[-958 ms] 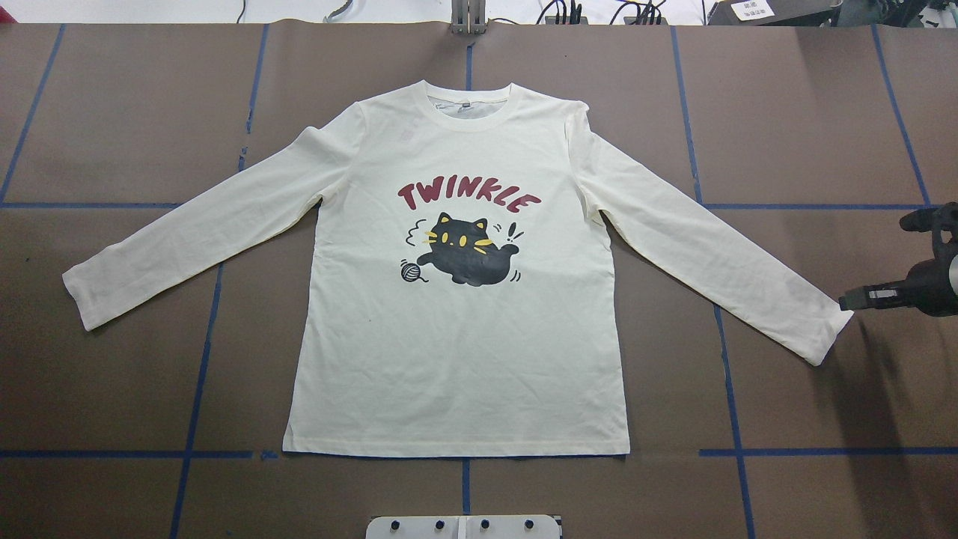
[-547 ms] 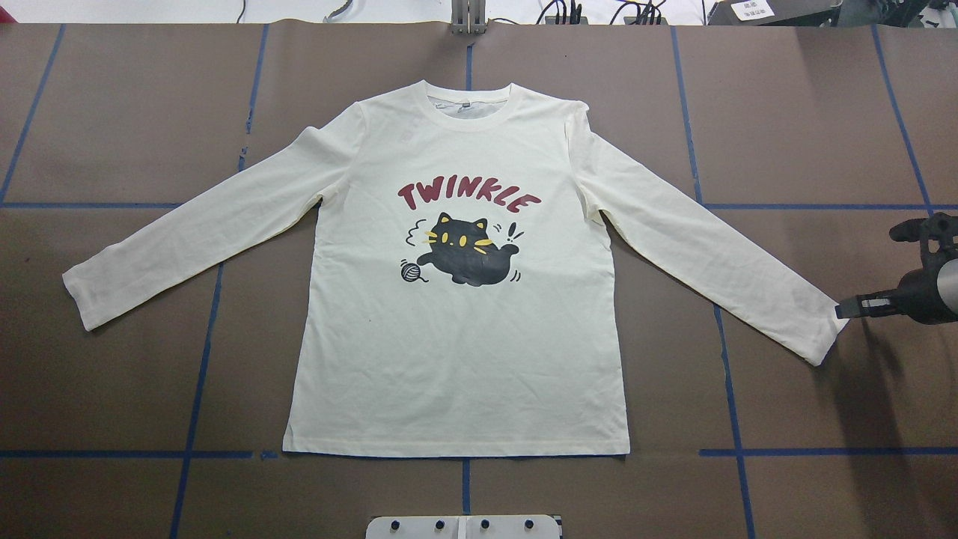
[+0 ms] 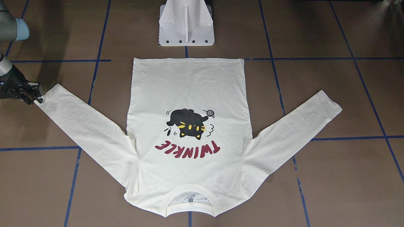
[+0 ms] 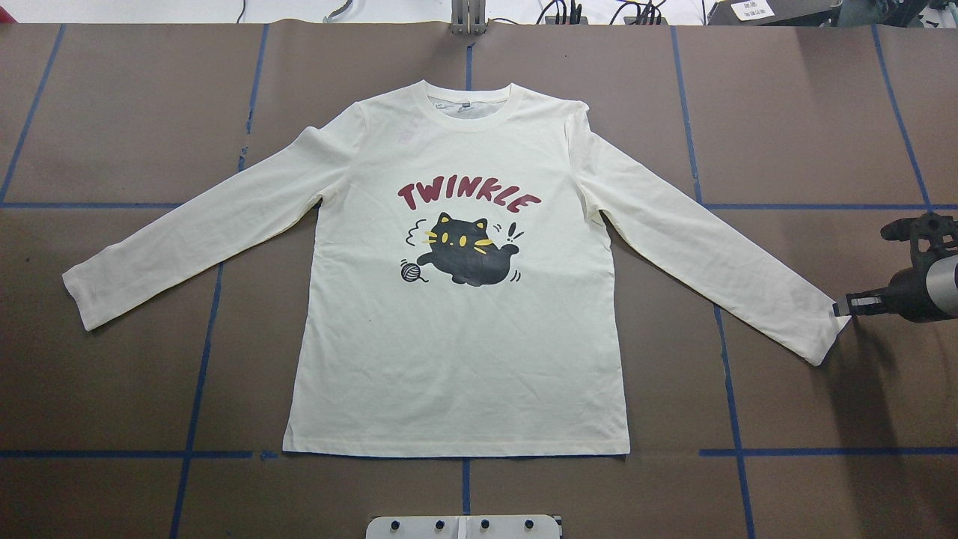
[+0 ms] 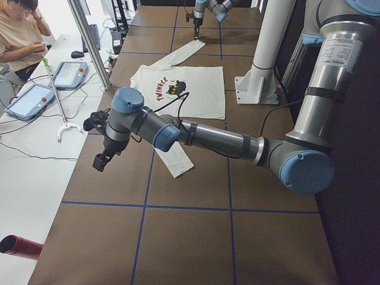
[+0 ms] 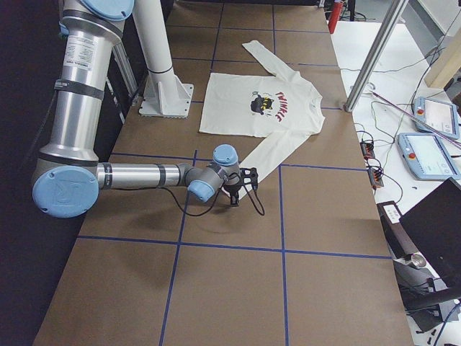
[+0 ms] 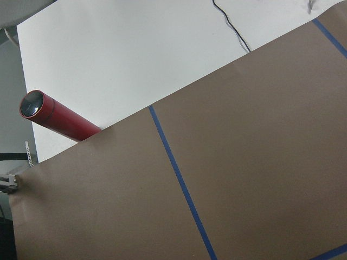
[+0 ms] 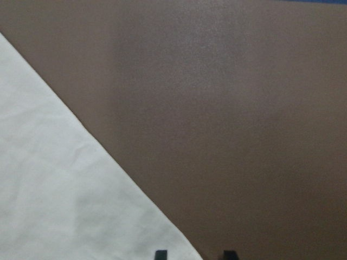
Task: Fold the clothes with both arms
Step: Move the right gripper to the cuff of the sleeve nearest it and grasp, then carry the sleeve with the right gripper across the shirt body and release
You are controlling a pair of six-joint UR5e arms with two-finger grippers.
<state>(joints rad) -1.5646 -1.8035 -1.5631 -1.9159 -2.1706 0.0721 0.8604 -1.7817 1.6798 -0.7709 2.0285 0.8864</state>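
Observation:
The sleeve [image 3: 87, 131] is roughly as long as the chest [image 3: 189, 149] is wide, so I expect it to fold over to the far armpit when I carry the sleeve's cuff.
The cream-white T-shirt [image 4: 456, 359] lies flat and print-up on the brown table, both long sleeves spread outward. My right gripper [image 4: 840, 307] is low at the corner of the right sleeve's cuff [image 4: 819, 333], also seen in the front view [image 3: 38, 96]. In the right wrist view its two fingertips [image 8: 161, 254] stand apart, open, with the cuff's corner [image 8: 81, 206] reaching in between them. My left gripper [image 5: 98, 161] hangs above the left part of the table, past the left cuff [image 4: 82, 296]. It shows only in the left side view, so I cannot tell its state.
The white pedestal [image 3: 186, 25] stands at the shirt's hem side. A red cylinder [image 7: 57, 116] lies on the white bench beyond the back edge of the table, near its left end. A seated person [image 5: 18, 35] and control tablets [image 5: 35, 101] are off to that side.
My right gripper has moved a little down onto the corner of the right cuff. The shirt has not moved.

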